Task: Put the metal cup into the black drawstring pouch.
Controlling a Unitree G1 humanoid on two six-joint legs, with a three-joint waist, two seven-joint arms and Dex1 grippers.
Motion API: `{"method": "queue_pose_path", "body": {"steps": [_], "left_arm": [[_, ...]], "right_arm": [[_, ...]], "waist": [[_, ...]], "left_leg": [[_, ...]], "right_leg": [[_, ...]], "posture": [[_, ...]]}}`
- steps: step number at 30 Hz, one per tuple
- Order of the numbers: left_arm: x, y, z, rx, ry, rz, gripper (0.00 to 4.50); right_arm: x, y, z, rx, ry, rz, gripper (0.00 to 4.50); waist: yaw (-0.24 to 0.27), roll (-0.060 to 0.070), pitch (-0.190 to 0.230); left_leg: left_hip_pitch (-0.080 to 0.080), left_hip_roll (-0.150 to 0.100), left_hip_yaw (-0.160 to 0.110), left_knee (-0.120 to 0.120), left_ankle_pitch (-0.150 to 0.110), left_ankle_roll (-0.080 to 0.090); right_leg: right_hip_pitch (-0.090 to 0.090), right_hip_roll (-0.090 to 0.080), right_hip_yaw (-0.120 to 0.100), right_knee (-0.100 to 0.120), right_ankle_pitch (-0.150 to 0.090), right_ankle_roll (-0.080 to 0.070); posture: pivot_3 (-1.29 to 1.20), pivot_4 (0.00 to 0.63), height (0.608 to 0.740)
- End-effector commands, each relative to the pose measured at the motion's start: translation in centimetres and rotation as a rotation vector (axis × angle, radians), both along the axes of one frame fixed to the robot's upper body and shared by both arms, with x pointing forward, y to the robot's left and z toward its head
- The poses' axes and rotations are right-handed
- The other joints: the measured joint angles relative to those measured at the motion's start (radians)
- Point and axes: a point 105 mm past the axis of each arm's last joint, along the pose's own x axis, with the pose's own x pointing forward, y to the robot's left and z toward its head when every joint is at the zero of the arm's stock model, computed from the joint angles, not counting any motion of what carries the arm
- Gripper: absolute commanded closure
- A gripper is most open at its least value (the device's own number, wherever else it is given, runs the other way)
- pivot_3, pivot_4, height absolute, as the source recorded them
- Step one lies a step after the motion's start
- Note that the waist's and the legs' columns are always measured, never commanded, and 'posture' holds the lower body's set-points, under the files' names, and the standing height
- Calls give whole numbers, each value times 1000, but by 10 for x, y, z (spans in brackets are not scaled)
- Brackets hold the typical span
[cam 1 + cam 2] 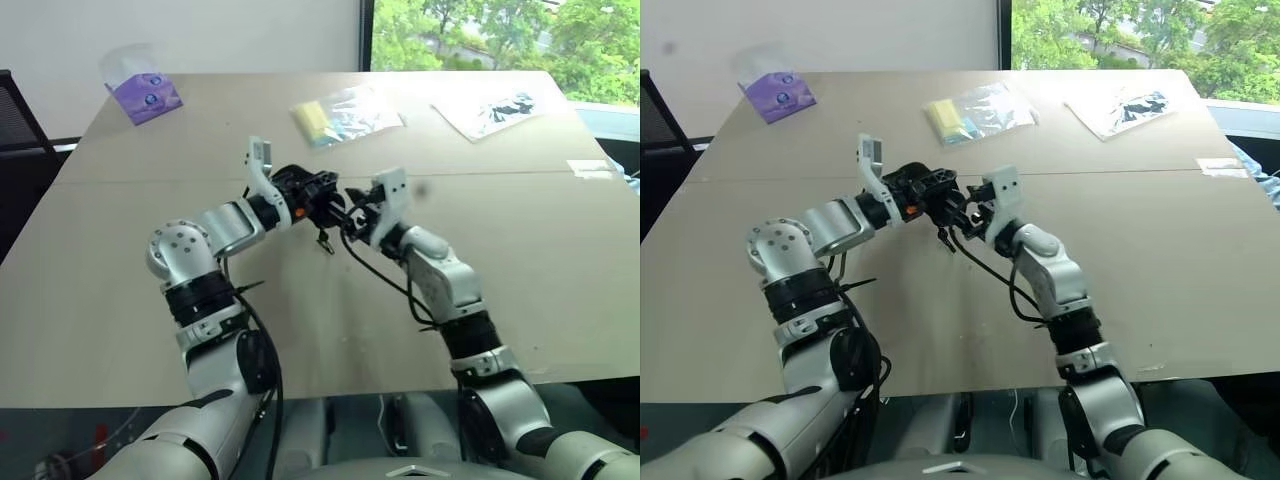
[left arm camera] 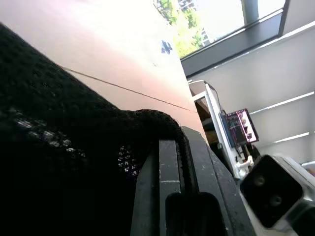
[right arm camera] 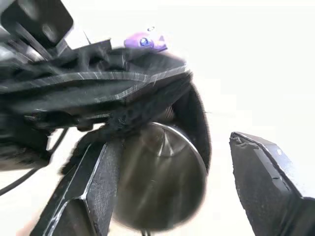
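Observation:
My gripper will make the cord run out long and gather the pouch's opening (image 3: 199, 120) shut when it pulls, because a cord end (image 1: 325, 242) hangs from the black drawstring pouch.
Above the middle of the table (image 1: 560, 290), my left gripper (image 1: 318, 200) is shut on the black drawstring pouch (image 1: 300, 188), holding it up. The pouch fabric (image 2: 59, 147) drapes over its fingers (image 2: 170, 187), and a cord end (image 1: 325, 240) dangles below. My right gripper (image 1: 356, 215) faces it from the right, open. In the right wrist view the metal cup (image 3: 162, 191) sits shiny between the spread fingers (image 3: 266, 182), its far end inside the pouch mouth (image 3: 147, 78). A gap separates the cup from one finger.
At the table's far left lies a purple packet (image 1: 145, 95). A clear bag with something yellow (image 1: 340, 115) lies at the far middle, and another clear bag (image 1: 495, 108) at the far right. A small label (image 1: 590, 168) sits near the right edge.

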Motion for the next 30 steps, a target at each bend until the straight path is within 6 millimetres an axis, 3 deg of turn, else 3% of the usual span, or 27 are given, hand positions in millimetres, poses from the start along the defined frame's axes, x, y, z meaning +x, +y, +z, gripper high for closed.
{"method": "queue_pose_path", "body": {"steps": [1, 5, 9, 12, 17, 21, 24, 26, 30], "left_arm": [[1, 9, 8, -24, -23, 7, 4500], [5, 17, 10, -34, -17, 17, 4500], [6, 21, 20, -66, -30, 5, 4500], [5, 22, 24, -66, -42, -4, 4500], [1, 24, 30, -54, -64, -13, 4500], [-5, 26, 31, -39, -77, -18, 4500], [-6, 31, 33, -40, -91, 6, 4500], [-9, 35, 35, -45, -102, 19, 4500], [-15, 45, 32, -58, -115, 53, 4500]], "right_arm": [[-14, -10, 23, -7, -69, 44, 63], [-29, -21, 30, -43, -44, 95, 63], [-34, -16, 13, -141, 21, 133, 63], [-27, -5, -7, -173, 59, 123, 63], [4, 3, -44, -302, 104, -19, 63], [11, 17, -49, -269, 109, -32, 63], [13, 21, -54, -297, 85, -26, 940], [15, 17, -53, -313, 54, -38, 1897], [25, -11, -26, -373, -88, -141, 3709]], "waist": [[2, 0, 0], [1, 0, 0], [-1, 0, 0], [-3, 0, 0], [-3, 0, 0], [-3, -1, 0], [-3, -1, 0], [-4, -1, 0], [-3, -1, 0]], "left_leg": [[0, 0, 0, 0, 0, 0], [0, 0, 0, 0, 0, 0], [0, 0, 0, -1, 0, 0], [0, 0, 0, -1, 0, 0], [0, 0, 0, -1, 0, 0], [0, -1, 0, -1, 0, 0], [0, 0, 0, -1, 0, 0], [0, 0, 0, -1, 0, 0], [0, 0, 0, -1, 0, 0]], "right_leg": [[0, 0, 0, 0, 0, 0], [0, 0, 0, 0, 0, 0], [0, 0, 0, 0, 0, 0], [0, 0, 0, 0, 0, 0], [-1, 0, 0, 0, 0, 0], [-1, 0, 0, 0, 0, 0], [-1, -1, 0, 0, 0, 0], [-1, -1, 1, 0, 0, 0], [-1, -1, 1, 0, 0, 0]], "posture": [[0, 150, 740], [0, 150, 740], [0, 150, 740], [0, 150, 740], [0, 150, 740], [0, 150, 740], [0, 150, 740], [0, 150, 740], [0, 150, 740]]}}
